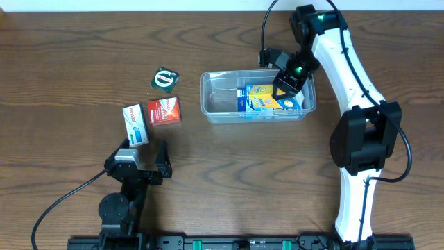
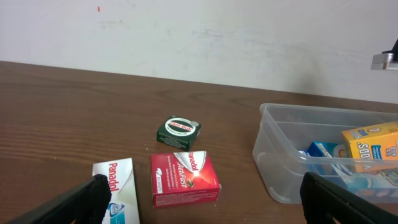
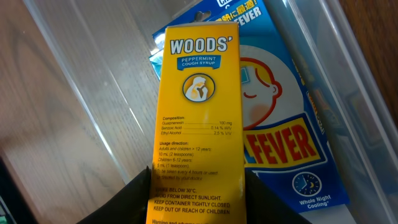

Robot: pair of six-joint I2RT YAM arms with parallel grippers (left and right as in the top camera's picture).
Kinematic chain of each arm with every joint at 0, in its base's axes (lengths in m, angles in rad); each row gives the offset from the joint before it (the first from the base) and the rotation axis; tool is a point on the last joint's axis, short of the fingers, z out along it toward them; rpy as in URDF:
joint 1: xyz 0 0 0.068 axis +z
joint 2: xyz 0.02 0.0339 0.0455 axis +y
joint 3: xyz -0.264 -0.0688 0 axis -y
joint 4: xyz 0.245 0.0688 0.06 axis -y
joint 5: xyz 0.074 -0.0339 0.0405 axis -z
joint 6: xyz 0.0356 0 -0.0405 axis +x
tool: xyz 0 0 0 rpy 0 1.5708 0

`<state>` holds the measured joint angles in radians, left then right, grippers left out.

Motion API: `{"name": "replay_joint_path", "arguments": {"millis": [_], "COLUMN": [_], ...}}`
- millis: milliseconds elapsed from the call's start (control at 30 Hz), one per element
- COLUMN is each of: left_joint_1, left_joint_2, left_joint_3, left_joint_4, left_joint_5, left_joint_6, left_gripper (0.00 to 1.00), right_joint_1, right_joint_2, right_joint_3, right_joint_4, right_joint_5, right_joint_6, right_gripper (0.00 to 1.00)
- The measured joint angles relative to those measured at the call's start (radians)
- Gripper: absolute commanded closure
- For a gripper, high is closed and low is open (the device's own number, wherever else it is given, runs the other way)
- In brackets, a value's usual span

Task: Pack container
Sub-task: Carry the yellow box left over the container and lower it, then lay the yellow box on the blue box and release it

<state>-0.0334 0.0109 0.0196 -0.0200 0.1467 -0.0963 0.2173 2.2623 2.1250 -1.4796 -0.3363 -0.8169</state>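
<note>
Next, my right gripper releases the yellow box (image 1: 262,96) and pushes it straight along the container's near side (image 1: 258,118), as the box lies crooked across the blue fever-patch pack.
The clear container (image 1: 208,97) stands at the table's middle right; its near wall (image 2: 273,155) also shows in the left wrist view. Inside it lies a blue fever-patch pack (image 3: 280,124), and a yellow Woods' cough syrup box (image 3: 198,112) rests tilted across it (image 1: 263,92). My right gripper (image 3: 198,180) hangs over the container's right end (image 1: 286,87), its dark fingers pressed against both long sides of the yellow box. My left gripper (image 2: 202,199) stands wide open near the front left (image 1: 147,156), holding nothing.
Three small boxes lie left of the container: a red Panadol box (image 1: 164,111), a white Panadol box (image 1: 135,124) and a small green box (image 1: 164,79). In the left wrist view the red box (image 2: 183,178) lies just ahead of the open fingers.
</note>
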Motion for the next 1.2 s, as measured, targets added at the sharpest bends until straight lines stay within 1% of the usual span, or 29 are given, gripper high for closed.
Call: {"name": "replay_joint_path", "arguments": {"millis": [67, 167, 400, 433, 567, 633, 667, 700, 733, 767, 800, 867, 1000, 1200], "left_joint_1": [0.000, 0.000, 0.000, 0.000, 0.000, 0.000, 0.000, 0.000, 0.000, 0.000, 0.000, 0.000, 0.000, 0.000], "left_joint_2": [0.000, 0.000, 0.000, 0.000, 0.000, 0.000, 0.000, 0.000, 0.000, 0.000, 0.000, 0.000, 0.000, 0.000], "left_joint_3": [0.000, 0.000, 0.000, 0.000, 0.000, 0.000, 0.000, 0.000, 0.000, 0.000, 0.000, 0.000, 0.000, 0.000], "left_joint_4": [0.000, 0.000, 0.000, 0.000, 0.000, 0.000, 0.000, 0.000, 0.000, 0.000, 0.000, 0.000, 0.000, 0.000], "left_joint_5": [0.000, 0.000, 0.000, 0.000, 0.000, 0.000, 0.000, 0.000, 0.000, 0.000, 0.000, 0.000, 0.000, 0.000], "left_joint_6": [0.000, 0.000, 0.000, 0.000, 0.000, 0.000, 0.000, 0.000, 0.000, 0.000, 0.000, 0.000, 0.000, 0.000], "left_gripper": [0.02, 0.02, 0.02, 0.02, 0.02, 0.02, 0.02, 0.02, 0.02, 0.02, 0.02, 0.02, 0.02, 0.02], "right_joint_1": [0.000, 0.000, 0.000, 0.000, 0.000, 0.000, 0.000, 0.000, 0.000, 0.000, 0.000, 0.000, 0.005, 0.039], "right_joint_2": [0.000, 0.000, 0.000, 0.000, 0.000, 0.000, 0.000, 0.000, 0.000, 0.000, 0.000, 0.000, 0.000, 0.000], "right_joint_3": [0.000, 0.000, 0.000, 0.000, 0.000, 0.000, 0.000, 0.000, 0.000, 0.001, 0.001, 0.001, 0.001, 0.001], "right_joint_4": [0.000, 0.001, 0.018, 0.024, 0.043, 0.045, 0.046, 0.048, 0.051, 0.057, 0.063, 0.072, 0.088, 0.128], "right_joint_5": [-0.001, 0.001, 0.014, 0.015, 0.019, 0.020, 0.020, 0.021, 0.021, 0.021, 0.022, 0.023, 0.023, 0.068], "right_joint_6": [0.004, 0.008, 0.033, 0.042, 0.118, 0.187, 0.209, 0.241, 0.280, 0.328, 0.355, 0.433, 0.560, 0.701], "right_gripper": [0.45, 0.36, 0.29, 0.29, 0.34, 0.41, 0.45, 0.53, 0.62, 0.72, 0.78, 0.86, 0.91, 0.91]}}
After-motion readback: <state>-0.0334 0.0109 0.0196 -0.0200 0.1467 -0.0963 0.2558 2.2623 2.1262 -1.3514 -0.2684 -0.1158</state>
